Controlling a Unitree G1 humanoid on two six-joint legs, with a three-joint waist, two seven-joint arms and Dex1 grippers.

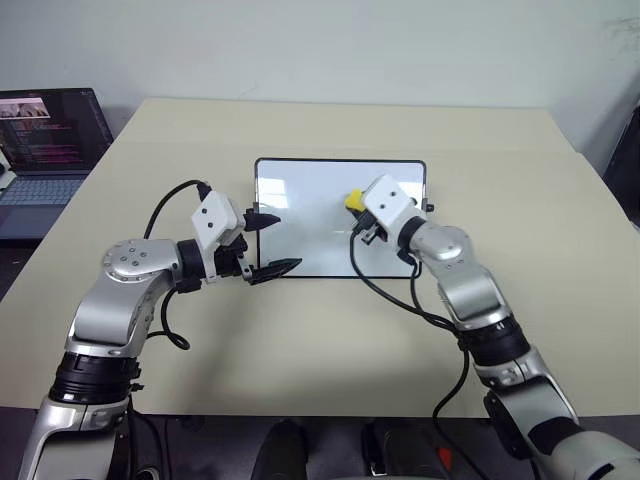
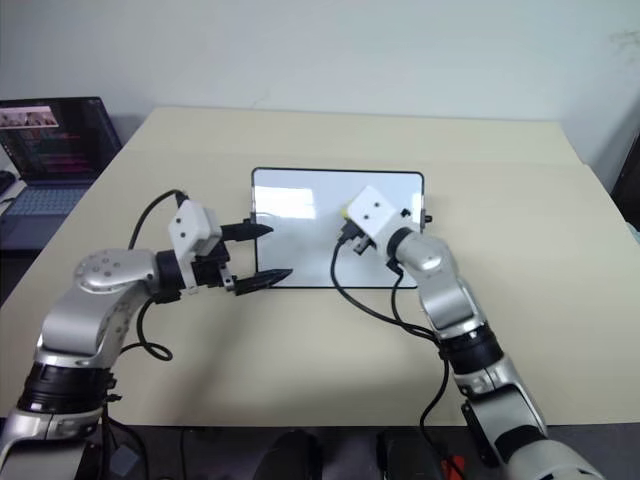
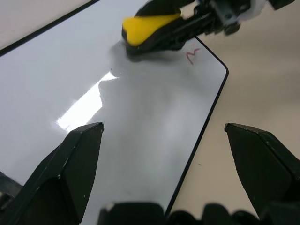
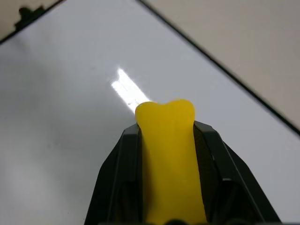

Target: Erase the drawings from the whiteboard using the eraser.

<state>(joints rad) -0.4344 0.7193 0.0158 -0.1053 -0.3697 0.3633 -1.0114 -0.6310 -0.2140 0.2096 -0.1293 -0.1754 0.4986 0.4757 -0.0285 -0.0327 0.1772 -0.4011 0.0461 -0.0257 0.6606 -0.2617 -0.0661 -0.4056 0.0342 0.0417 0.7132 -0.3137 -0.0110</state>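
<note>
The eraser is over clean whiteboard and the red squiggle is by the whiteboard's near corner, so the robot's right gripper should move the eraser back and rub there.
The whiteboard lies flat in the middle of the table. My right gripper is shut on the yellow eraser and holds it over the board's upper right part, low above the surface. In the right wrist view the eraser is pinched between both black fingers. One of the drawings, a small red squiggle, sits by a board corner close to the eraser. My left gripper stands open at the board's left edge, holding nothing, one finger over the frame and one by the lower left corner.
A dark open laptop stands off the table's far left corner. The beige table stretches wide around the board, its near edge just in front of me. Black cables hang from both wrists.
</note>
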